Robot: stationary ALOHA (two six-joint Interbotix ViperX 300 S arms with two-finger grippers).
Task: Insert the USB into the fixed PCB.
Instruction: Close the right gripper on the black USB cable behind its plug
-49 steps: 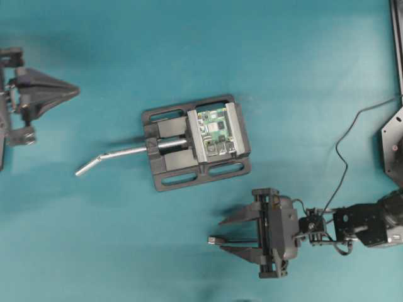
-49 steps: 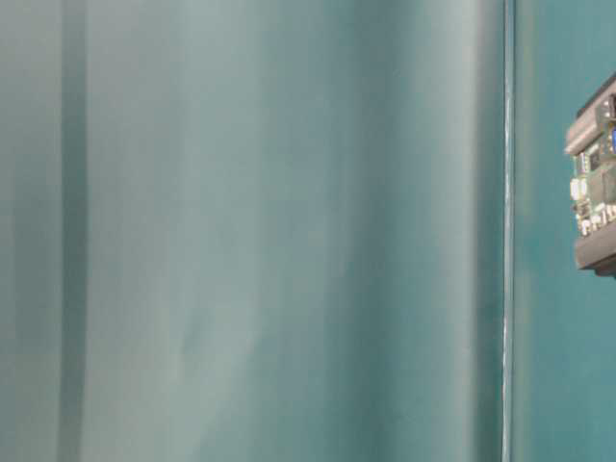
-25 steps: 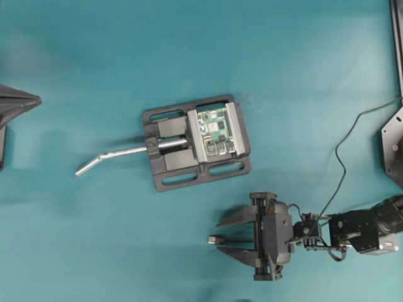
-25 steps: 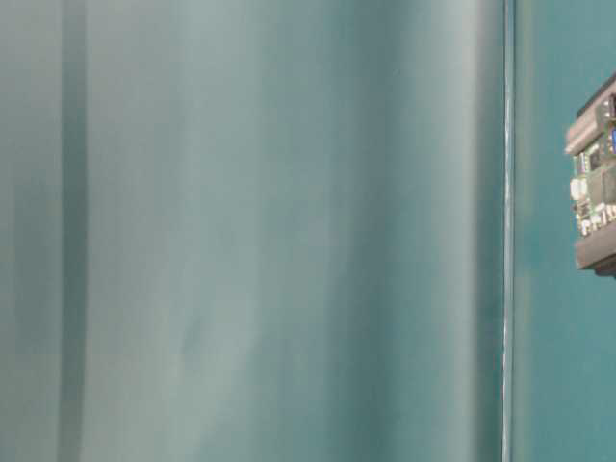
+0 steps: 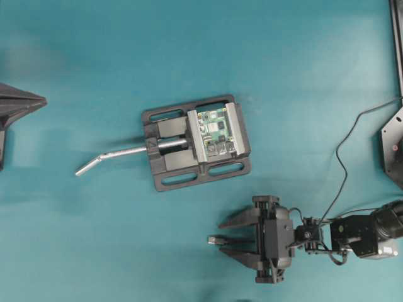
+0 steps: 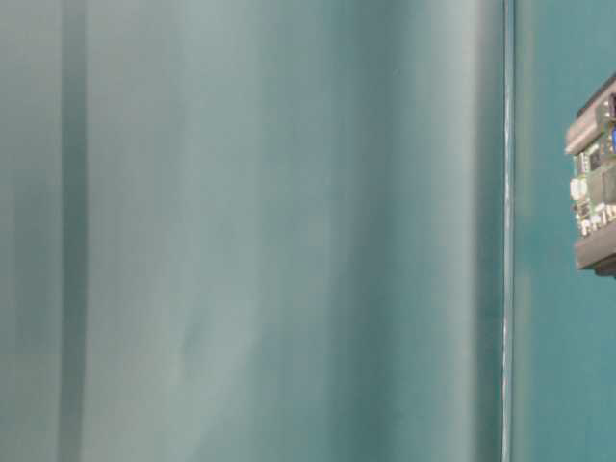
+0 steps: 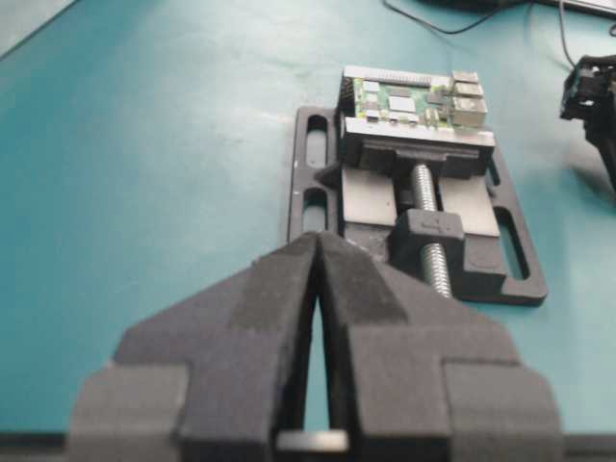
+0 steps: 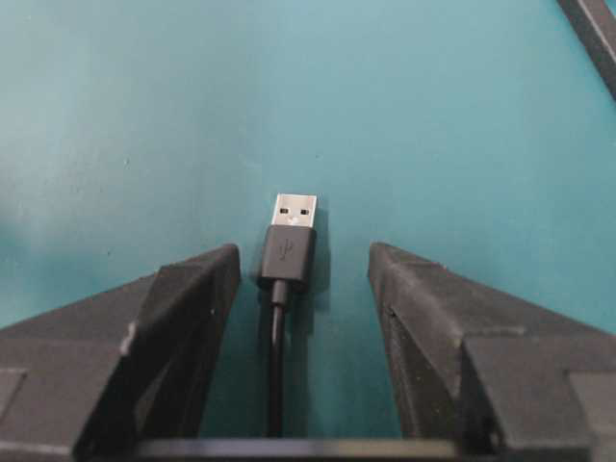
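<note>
The thin black USB cable [image 8: 276, 366] will drag along with slack when I take the USB to the PCB, because it is lying in a loose curve [image 5: 338, 150].
The USB [image 5: 215, 240] lies flat on the teal table, its silver tip pointing left. In the right wrist view the USB [image 8: 289, 241] lies between my open fingers [image 8: 188, 294], closer to the left one and touching neither. My right gripper [image 5: 221, 236] is open around it. The fixed PCB [image 5: 217, 132] is small and green. It sits clamped in the black vise [image 5: 176, 157] at the table's middle and also shows in the left wrist view [image 7: 409, 99]. My left gripper [image 5: 28, 104] is shut and empty at the far left edge; in the left wrist view its tips [image 7: 318, 243] point at the vise.
The vise's bent silver handle [image 5: 110, 157] sticks out to the left. The thin black USB cable [image 5: 343, 160] runs from the right arm up to the right edge. A black base plate [image 5: 393, 141] sits at the right edge. The table-level view shows only the PCB's edge [image 6: 597, 183].
My right gripper has moved a little toward the near edge, still astride the USB plug. My left gripper has drawn back to the left edge of the overhead view.
</note>
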